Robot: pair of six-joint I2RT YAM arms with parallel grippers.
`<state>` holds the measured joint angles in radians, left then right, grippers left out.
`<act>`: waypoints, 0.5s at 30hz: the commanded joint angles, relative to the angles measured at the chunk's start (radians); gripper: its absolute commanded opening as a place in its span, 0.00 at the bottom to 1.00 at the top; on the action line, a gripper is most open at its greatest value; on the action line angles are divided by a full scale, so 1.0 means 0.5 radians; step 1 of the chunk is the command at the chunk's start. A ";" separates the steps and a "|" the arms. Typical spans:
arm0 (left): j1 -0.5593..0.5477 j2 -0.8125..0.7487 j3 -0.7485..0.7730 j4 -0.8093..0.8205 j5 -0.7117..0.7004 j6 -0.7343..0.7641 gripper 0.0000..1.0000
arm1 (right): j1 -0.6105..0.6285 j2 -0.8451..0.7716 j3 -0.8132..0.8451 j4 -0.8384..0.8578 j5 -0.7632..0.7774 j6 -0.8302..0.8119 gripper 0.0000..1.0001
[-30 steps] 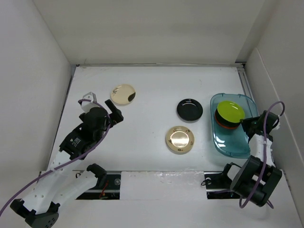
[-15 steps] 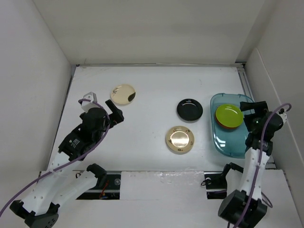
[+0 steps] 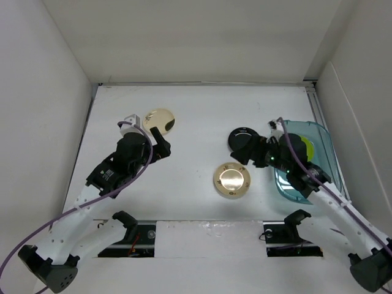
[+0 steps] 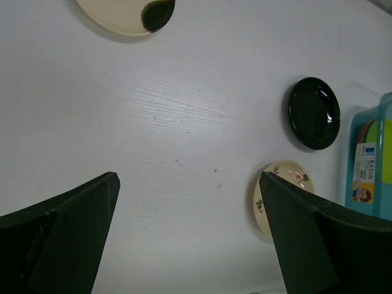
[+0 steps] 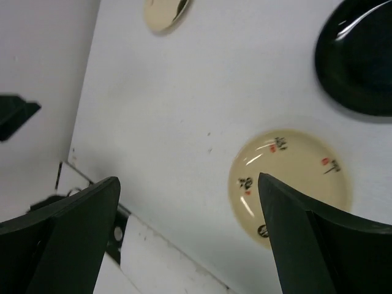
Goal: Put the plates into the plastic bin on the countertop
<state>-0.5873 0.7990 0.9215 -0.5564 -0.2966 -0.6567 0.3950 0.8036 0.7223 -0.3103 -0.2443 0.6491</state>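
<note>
I should take the cream plate (image 3: 159, 119) by its outer rim (image 3: 145, 123) with my left gripper and pass it to my right gripper, because the plate is far from the plastic bin.
On the white countertop (image 3: 196, 110) lie a cream plate with a dark mark (image 3: 160, 118) (image 4: 125, 12), a glossy black plate (image 3: 240, 136) (image 4: 314, 113) (image 5: 358, 61) and a gold-beige plate (image 3: 231, 180) (image 5: 288, 180). The teal plastic bin (image 3: 320, 131) (image 4: 369, 177) at the right holds a lime green plate (image 3: 311, 149); the right arm covers most of the bin. My left gripper (image 3: 161, 141) (image 4: 188, 202) hangs open just in front of the cream plate. My right gripper (image 3: 246, 150) (image 5: 188, 184) is open over the black plate's near edge, holding nothing.
White walls close in the countertop at the back and on both sides. The arm bases and a black rail (image 3: 141, 233) run along the near edge. Purple cables (image 3: 37, 236) trail from both arms.
The right arm has swung left out of the bin to above the black plate, its gripper open. The left gripper has shifted a little right, nearer the cream plate.
</note>
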 commanded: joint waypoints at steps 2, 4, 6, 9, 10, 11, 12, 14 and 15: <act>0.009 0.059 -0.103 0.186 0.225 -0.021 1.00 | 0.448 0.107 -0.009 0.184 0.259 -0.007 1.00; 0.009 0.080 -0.128 0.214 0.204 -0.052 1.00 | 0.602 0.288 -0.043 0.499 0.225 0.048 1.00; 0.009 0.031 -0.128 0.214 0.115 -0.110 1.00 | 0.633 0.487 0.018 0.641 0.225 0.091 1.00; 0.009 0.003 -0.055 0.061 -0.164 -0.254 1.00 | 0.633 1.033 0.357 0.774 0.164 0.116 0.99; 0.009 0.003 -0.036 0.033 -0.219 -0.276 1.00 | 0.633 1.296 0.460 0.774 0.142 0.116 0.97; 0.009 0.028 -0.036 0.033 -0.278 -0.276 1.00 | 0.633 1.392 0.549 0.774 0.142 0.116 0.96; 0.009 0.055 -0.015 0.033 -0.278 -0.276 1.00 | 0.652 1.463 0.613 0.774 0.142 0.153 0.96; 0.009 0.165 0.007 0.002 -0.376 -0.349 1.00 | 0.679 1.537 0.718 0.802 0.282 0.257 0.96; 0.009 0.190 0.007 0.002 -0.422 -0.486 1.00 | 0.680 1.538 0.718 0.802 0.453 0.303 0.96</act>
<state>-0.5873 0.8520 0.8848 -0.5411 -0.4007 -0.7944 0.7166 1.6028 1.0180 -0.0059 -0.1368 0.7322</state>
